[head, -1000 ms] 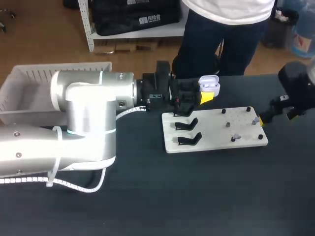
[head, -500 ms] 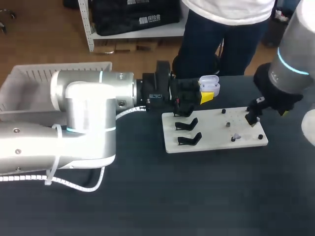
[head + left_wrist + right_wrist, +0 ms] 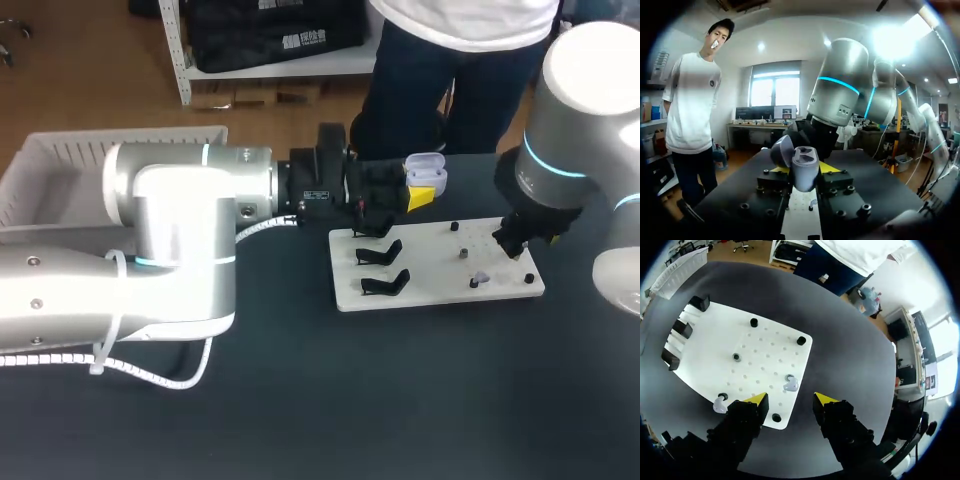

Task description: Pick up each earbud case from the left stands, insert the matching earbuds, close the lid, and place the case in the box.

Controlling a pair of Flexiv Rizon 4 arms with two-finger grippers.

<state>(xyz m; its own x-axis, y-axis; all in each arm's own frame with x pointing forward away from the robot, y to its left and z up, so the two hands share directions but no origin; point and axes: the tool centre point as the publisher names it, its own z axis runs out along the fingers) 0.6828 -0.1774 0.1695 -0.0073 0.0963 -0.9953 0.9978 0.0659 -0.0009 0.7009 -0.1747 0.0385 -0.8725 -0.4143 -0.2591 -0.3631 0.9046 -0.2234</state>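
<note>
The round top of a gray peg (image 3: 789, 376) can be seen next to the small pale earbud (image 3: 791, 384), so the earbud will come loose when the robot lifts, and the peg will stay standing.
My left gripper (image 3: 415, 188) is shut on a white earbud case (image 3: 426, 172), lid open, held above the far edge of the white board (image 3: 430, 290). In the left wrist view the case (image 3: 804, 169) sits between the yellow tips with its lid (image 3: 782, 150) tipped back. My right gripper (image 3: 512, 240) hangs over the board's right end. In the right wrist view it (image 3: 790, 399) is open, and one white earbud (image 3: 790, 385) lies on the board (image 3: 765, 345) just ahead of the gap. A second earbud (image 3: 719, 405) lies beside one finger.
Three black stands (image 3: 385, 250) line the board's left end, also seen as stands (image 3: 682, 328) in the right wrist view. Small black pegs (image 3: 801, 340) dot the board. A white bin (image 3: 60, 175) stands at the table's far left, partly behind my left arm.
My right arm has swung in from the right edge to above the board's right end, and its fingers have drawn closer together. The left arm and the case have stayed put.
</note>
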